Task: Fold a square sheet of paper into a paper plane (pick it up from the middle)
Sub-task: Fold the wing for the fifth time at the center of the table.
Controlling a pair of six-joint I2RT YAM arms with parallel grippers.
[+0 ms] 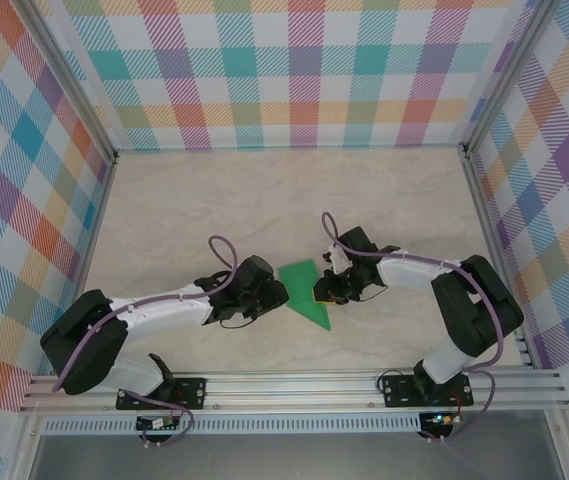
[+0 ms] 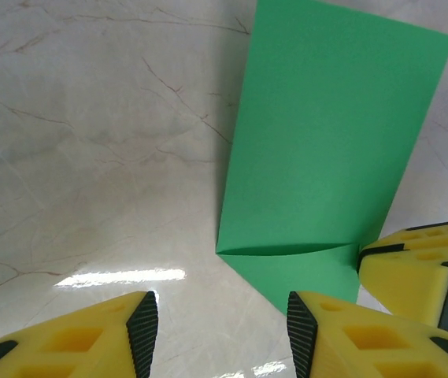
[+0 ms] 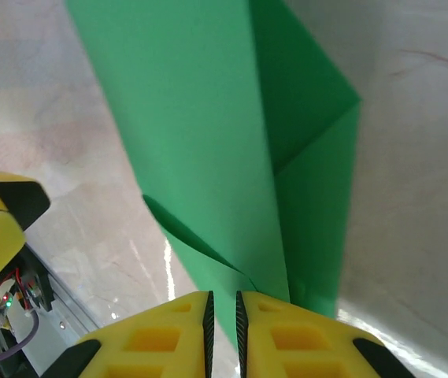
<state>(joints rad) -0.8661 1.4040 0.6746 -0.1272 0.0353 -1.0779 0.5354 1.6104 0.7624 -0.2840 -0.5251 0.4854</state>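
Observation:
The folded paper (image 2: 356,249) is held by my right gripper alone, so next my left gripper grips the opposite edge (image 2: 220,247) before my right gripper goes to the paper's pointed end.
The bright green square sheet of paper (image 1: 302,285) lies folded in layers on the table between my two grippers, one pointed end toward the near edge. In the right wrist view the paper (image 3: 208,134) has a long crease and a triangular flap. My right gripper (image 3: 224,319) is shut on its near edge, which passes between the pads. From above, that right gripper (image 1: 320,292) sits at the paper's right side. My left gripper (image 2: 222,319) stands open just short of the paper (image 2: 326,134), nothing between its fingers. It is at the paper's left side (image 1: 276,294).
The pale marble-patterned tabletop (image 1: 264,200) is bounded by checked walls and an aluminium rail (image 1: 294,385) at the near edge. A yellow finger of the right gripper (image 2: 420,268) shows beside the paper's corner in the left wrist view.

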